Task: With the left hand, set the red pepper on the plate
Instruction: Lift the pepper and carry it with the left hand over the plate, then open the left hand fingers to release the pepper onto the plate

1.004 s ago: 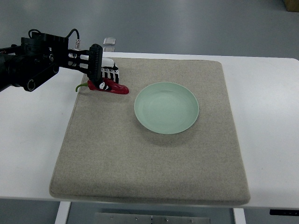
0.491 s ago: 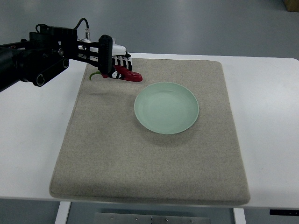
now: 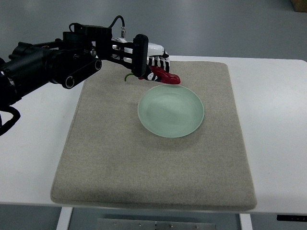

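The red pepper's tip is at the plate's far rim. My left gripper should continue over the empty plate until the pepper's stem is inside too, then release.
A red pepper with a green stem hangs in the air, my left hand shut on it. The black left arm reaches in from the left edge across the mat's far left corner. The pepper's tip points right and sits just over the far rim of the pale green plate. The plate lies on the beige mat, a little right of its middle, with nothing in it. My fingers cover the pepper's middle. No right arm shows.
The mat rests on a white table. A small clear object sits at the table's far edge behind the arm. Grey floor lies beyond.
My left hand has carried the pepper up off the mat's far left corner and rightward to the plate's far rim. The plate has stayed put.
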Controlling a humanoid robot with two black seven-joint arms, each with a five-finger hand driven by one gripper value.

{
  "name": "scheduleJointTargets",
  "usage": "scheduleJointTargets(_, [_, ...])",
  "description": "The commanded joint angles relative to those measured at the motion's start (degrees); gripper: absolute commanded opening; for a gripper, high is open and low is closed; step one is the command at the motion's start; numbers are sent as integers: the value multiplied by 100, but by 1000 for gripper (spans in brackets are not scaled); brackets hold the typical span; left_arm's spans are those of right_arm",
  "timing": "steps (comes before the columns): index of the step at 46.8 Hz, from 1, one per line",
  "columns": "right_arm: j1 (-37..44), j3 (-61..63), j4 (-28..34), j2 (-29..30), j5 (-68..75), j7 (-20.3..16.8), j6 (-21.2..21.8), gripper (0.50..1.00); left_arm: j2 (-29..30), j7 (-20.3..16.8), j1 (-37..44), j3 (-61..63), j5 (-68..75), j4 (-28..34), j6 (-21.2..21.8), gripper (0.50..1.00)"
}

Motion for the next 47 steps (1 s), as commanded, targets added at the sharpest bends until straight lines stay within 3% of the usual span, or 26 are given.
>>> scheduleJointTargets(1, [-8,0,0,0,0,2,0,932,-8,0,-4,-4,2,-183,8,500])
scheduleJointTargets(30, [1,0,0,0,0,-7,0,932,-448,-18,93,4,29,-403,16,516])
scheduleJointTargets(36, [1,0,0,0,0,-7,0,932,-457,-9,110,4,11,-395,16,651])
scheduleJointTargets(47, [-8,0,0,0,0,2,0,932,-457,-18,119,13,11,-403,16,743])
